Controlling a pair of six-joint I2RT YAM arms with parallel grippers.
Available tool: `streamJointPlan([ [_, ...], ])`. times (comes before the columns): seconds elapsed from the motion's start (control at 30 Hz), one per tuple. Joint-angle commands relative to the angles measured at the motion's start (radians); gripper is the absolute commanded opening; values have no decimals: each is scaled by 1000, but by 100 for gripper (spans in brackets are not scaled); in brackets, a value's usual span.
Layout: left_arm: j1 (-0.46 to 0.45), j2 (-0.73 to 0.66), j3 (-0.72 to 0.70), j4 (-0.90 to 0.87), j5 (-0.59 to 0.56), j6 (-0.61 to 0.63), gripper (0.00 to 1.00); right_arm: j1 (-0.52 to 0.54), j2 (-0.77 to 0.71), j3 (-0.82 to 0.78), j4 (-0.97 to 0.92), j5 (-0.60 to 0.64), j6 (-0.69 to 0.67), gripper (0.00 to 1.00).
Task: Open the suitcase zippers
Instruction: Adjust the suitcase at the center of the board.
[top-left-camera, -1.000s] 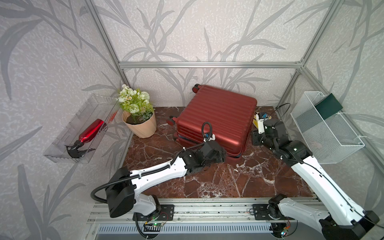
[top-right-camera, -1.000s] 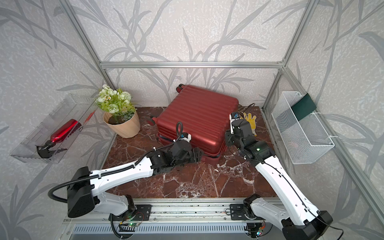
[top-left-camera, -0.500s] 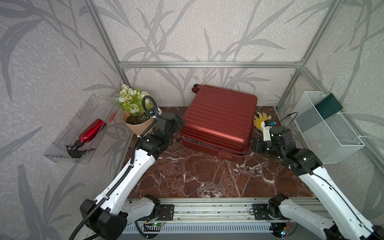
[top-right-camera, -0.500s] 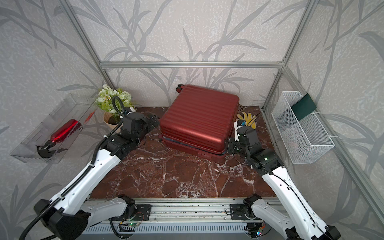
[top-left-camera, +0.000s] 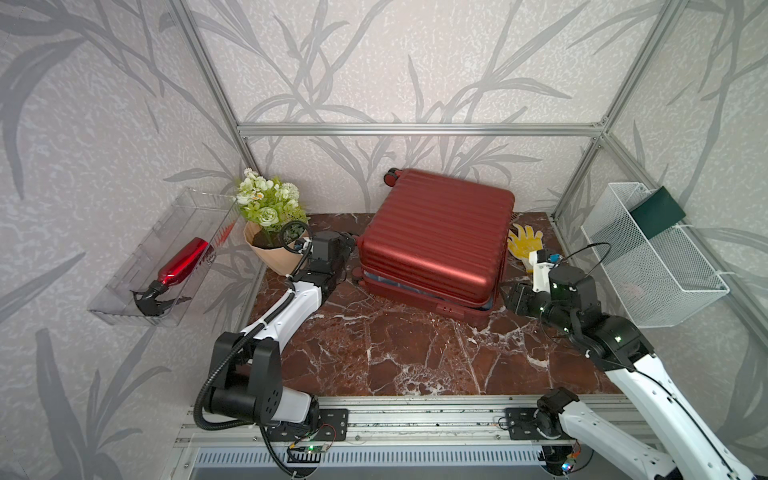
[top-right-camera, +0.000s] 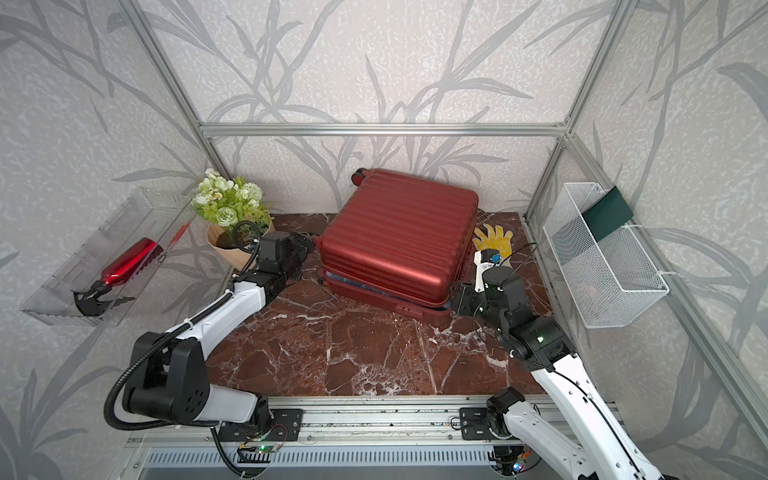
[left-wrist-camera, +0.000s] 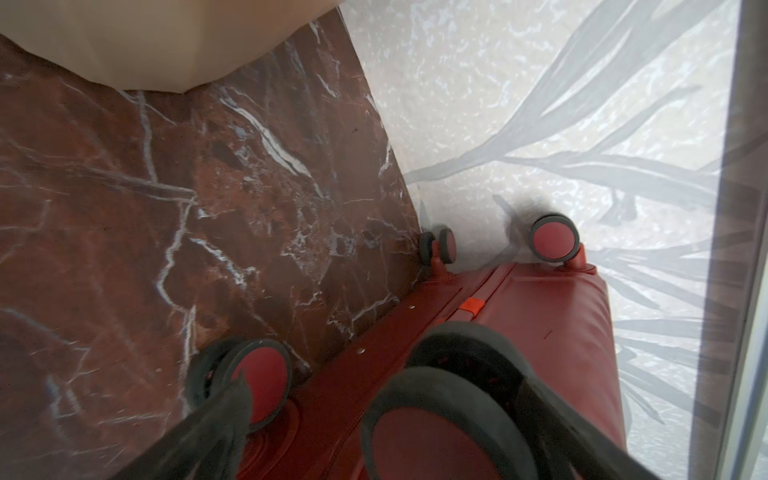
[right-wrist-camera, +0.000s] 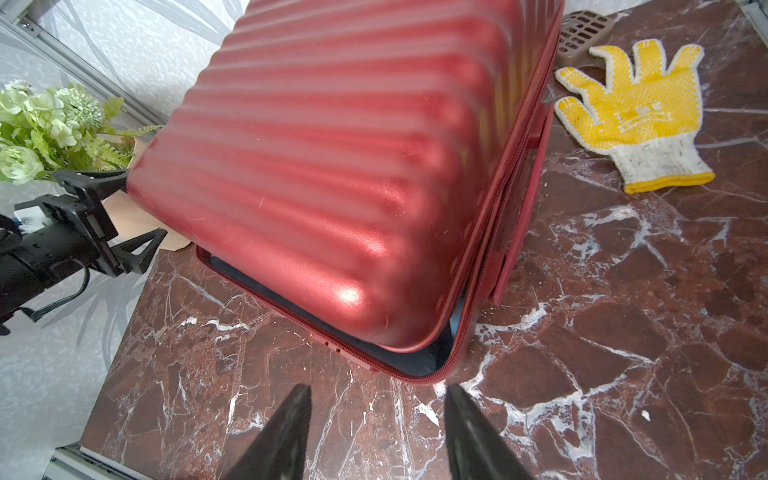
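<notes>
The gap (top-left-camera: 428, 291) along the suitcase's near edge is small, so my left gripper needs to raise the upper shell by its wheel (left-wrist-camera: 432, 436) before my right gripper reaches under the shell.
The dark-red ribbed suitcase (top-left-camera: 436, 237) (top-right-camera: 395, 237) lies flat at the back of the marble table (top-left-camera: 395, 353). Along its near edge the zippers (right-wrist-camera: 457, 357) are parted, and a gap between the shell halves shows blue lining. My left gripper (top-left-camera: 350, 246) (top-right-camera: 305, 245) (left-wrist-camera: 382, 390) is open at the suitcase's wheel end, and a red-and-black wheel (left-wrist-camera: 436, 436) stands between its fingers. My right gripper (top-left-camera: 508, 297) (top-right-camera: 455, 301) (right-wrist-camera: 378, 395) is open and empty over the marble, just short of the suitcase's near right corner.
A flower pot (top-left-camera: 270, 245) stands close behind the left gripper. A yellow glove (top-left-camera: 524, 243) and a drain cover (right-wrist-camera: 582, 31) lie to the right of the suitcase. A white wire basket (top-left-camera: 648, 257) hangs on the right wall. On the left wall, a clear tray (top-left-camera: 137, 266) holds a red bottle.
The left gripper left the suitcase's front edge, swung round to the wheel end and opened wide. The right gripper drew back from the right side to the near right corner.
</notes>
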Motion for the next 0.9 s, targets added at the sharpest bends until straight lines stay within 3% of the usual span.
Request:
streamJointPlan([
  [0.0,-2,53,-1,270,81,-75,99,2,-6,-18,21,-19,-15,53],
  [0.13,3,123,15,361,132,-112,99,2,11,-24,27,-37,-11,52],
  [0.27,7,160,30,438,167,-129,91,2,8,-30,34,-52,-16,52],
  [0.53,11,2,-30,339,87,-52,86,2,-24,-47,28,-23,-31,52],
  [0.87,19,-72,-76,311,111,-62,88,2,-17,-65,50,-30,-19,52],
])
